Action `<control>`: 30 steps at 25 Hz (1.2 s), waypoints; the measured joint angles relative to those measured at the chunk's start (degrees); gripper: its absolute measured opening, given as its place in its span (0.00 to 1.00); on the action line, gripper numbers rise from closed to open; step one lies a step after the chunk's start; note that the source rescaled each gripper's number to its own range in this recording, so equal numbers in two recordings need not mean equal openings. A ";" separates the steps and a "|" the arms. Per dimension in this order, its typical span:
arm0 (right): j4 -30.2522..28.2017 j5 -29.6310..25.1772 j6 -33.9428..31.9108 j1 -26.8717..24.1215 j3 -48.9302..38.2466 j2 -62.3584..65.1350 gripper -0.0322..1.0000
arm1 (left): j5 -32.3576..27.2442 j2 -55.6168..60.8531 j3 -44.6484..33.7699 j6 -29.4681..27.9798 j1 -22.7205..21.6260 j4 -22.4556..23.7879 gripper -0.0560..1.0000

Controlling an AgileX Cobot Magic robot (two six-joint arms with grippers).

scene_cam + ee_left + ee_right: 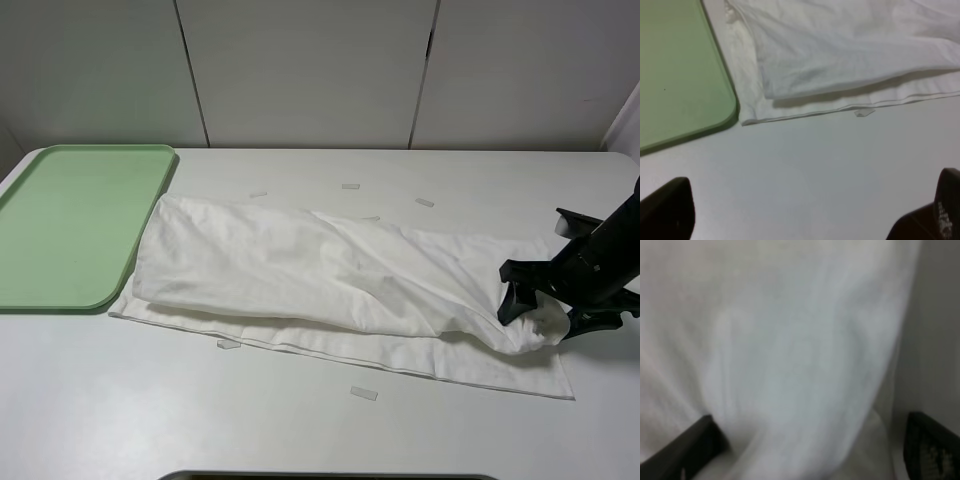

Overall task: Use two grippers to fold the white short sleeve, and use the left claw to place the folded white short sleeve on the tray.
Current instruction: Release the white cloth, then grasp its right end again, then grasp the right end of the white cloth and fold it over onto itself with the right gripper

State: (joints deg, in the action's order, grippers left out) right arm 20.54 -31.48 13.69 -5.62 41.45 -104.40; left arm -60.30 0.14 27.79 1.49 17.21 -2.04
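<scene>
My right gripper should first pull the opposite end (534,334) away from the tray and then fold it over, because one end of the white short sleeve (127,292) is against the tray.
The white short sleeve (330,270) lies folded lengthwise into a long band across the table, its left end beside the tray (70,220). My right gripper (540,318) sits low at the band's right end. Its jaws stand wide open, and the right wrist view shows blurred white short sleeve (790,340) filling the space between the two fingers of the right gripper (805,455). The left gripper (805,220) is out of the high view. In its wrist view it is open over bare table, short of the white short sleeve's (850,50) near hem and the tray's (675,75) rounded corner.
Small pale strips lie scattered on the table: one in front of the shirt (364,393), one at its near hem (228,344), others behind it (425,202). White wall panels (310,70) close the back. A dark edge (330,476) shows at the table's front.
</scene>
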 joint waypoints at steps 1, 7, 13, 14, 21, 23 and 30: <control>0.24 0.00 0.00 0.00 0.00 -0.10 0.82 | 0.00 0.00 0.00 0.00 0.00 0.06 0.96; 3.09 1.11 0.00 1.64 0.06 -1.11 0.42 | -0.08 0.00 0.00 0.00 0.00 0.06 0.96; 3.98 1.67 0.00 3.08 0.06 -1.40 0.18 | -0.08 0.00 0.00 0.00 0.00 0.06 0.96; 3.98 1.83 0.00 3.15 0.06 -1.40 0.18 | -0.08 0.00 0.00 0.00 0.00 0.06 0.96; 1.14 1.87 1.09 3.15 0.06 -1.20 0.18 | -0.08 0.00 0.00 0.00 0.00 0.06 0.96; -2.96 1.92 0.38 3.43 0.06 -0.46 0.18 | -0.08 0.00 0.00 0.00 0.00 0.10 0.96; -42.51 -5.40 -25.73 3.62 1.81 7.33 0.18 | -0.08 0.00 0.00 0.00 0.00 0.17 0.96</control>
State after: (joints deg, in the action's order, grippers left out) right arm -21.97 -36.88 -12.04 -2.00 43.26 -97.07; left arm -60.38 0.14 27.79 1.49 17.21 -1.87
